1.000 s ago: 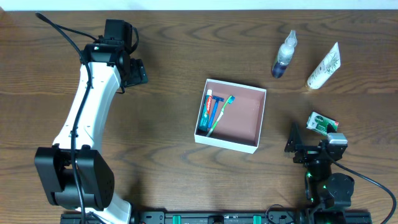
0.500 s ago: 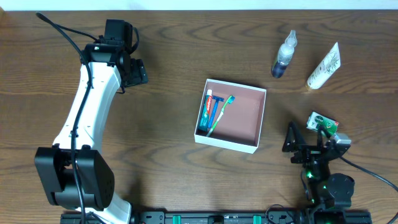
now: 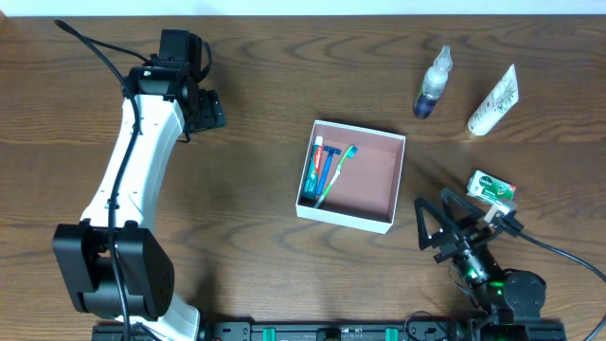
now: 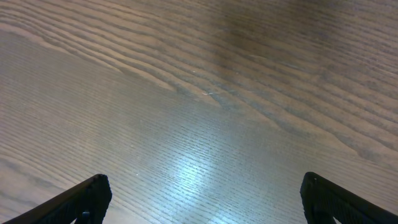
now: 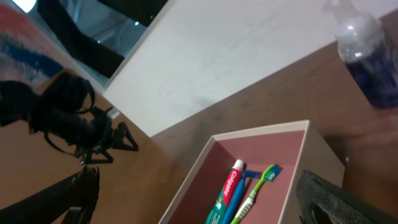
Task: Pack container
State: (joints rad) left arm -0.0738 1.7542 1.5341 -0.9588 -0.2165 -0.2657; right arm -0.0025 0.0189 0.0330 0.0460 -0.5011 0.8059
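The container [image 3: 352, 176] is crooked to the table's edge. Next, my right gripper grips the container's side [image 3: 399, 172] facing the packet and turns the container straight before packing more.
The container [image 3: 377, 180], a shallow white box with a pinkish inside, sits mid-table. Along its left wall lie a toothpaste tube [image 3: 313, 171], a blue razor [image 3: 325, 170] and a green toothbrush [image 3: 337, 174]. My right gripper [image 3: 434, 220] hangs open just right of the box's near right corner, tilted toward it. In the right wrist view the container [image 5: 273, 152] and the toothpaste tube [image 5: 227, 190] show between the spread fingers of this gripper [image 5: 202, 199]. My left gripper [image 3: 216, 111] stands open far to the left, and the left wrist view has that gripper [image 4: 205, 199] over bare wood.
A clear spray bottle with blue liquid [image 3: 433, 83] and a white tube [image 3: 493, 102] lie at the back right. A small green-and-white packet [image 3: 492, 188] lies right of the container, beside my right arm. The spray bottle [image 5: 367, 56] also shows in the right wrist view.
My right arm has swung and tilted left, toward the container, bringing its open gripper nearer the box's right corner. The left arm has not moved.
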